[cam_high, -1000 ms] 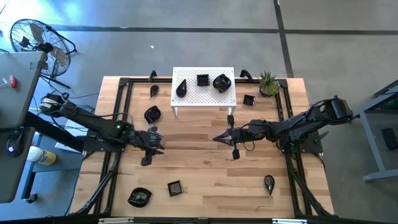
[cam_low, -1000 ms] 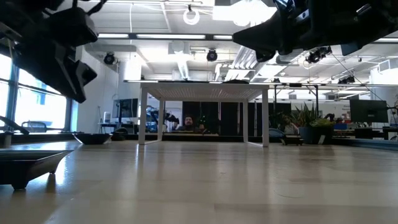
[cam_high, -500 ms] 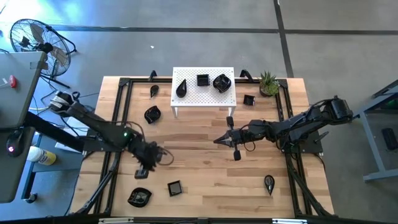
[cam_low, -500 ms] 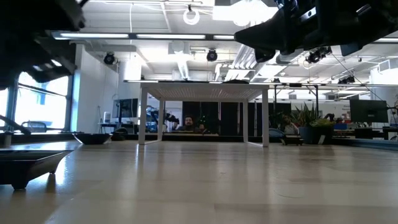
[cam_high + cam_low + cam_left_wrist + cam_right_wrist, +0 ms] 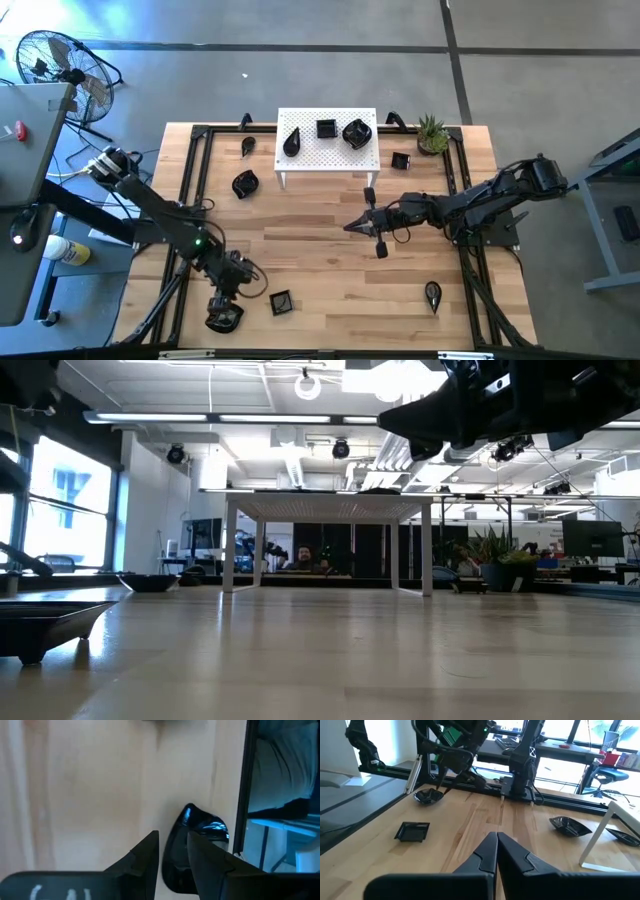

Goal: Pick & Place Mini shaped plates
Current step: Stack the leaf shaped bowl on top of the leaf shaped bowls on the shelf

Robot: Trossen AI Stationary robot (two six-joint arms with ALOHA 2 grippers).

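Note:
One open finger of the robot's left gripper is outside the rounded plate's rim (image 5: 167, 847) and the other is over the plate's hollow (image 5: 180, 854), so the left gripper should go on moving down until both can pinch the plate's rim.
Several mini shaped plates, glossy and black, are spread about. Three rest on the white perforated stand (image 5: 327, 150); others lie flat on the wooden table, among them a square one (image 5: 281, 301) and a rounded one (image 5: 224, 317) near the front left corner. My left gripper (image 5: 230, 296) hangs open, slanting down just above the rounded plate (image 5: 202, 831), its fingers (image 5: 145, 852) apart and touching nothing that I can see. My right gripper (image 5: 348, 225) is shut and empty, held level over the table's middle (image 5: 496, 840).
A small green plant (image 5: 432, 133) stands at the back right beside the stand. More plates lie at the left (image 5: 244, 184), near the plant (image 5: 400, 160) and front right (image 5: 432, 294). A black frame rail (image 5: 190, 200) runs along the table's sides.
My left gripper has swung from the table's left middle toward the near edge and tipped further down, ending above the rounded plate at the front left. Its fingers have stayed apart. No plate has moved.

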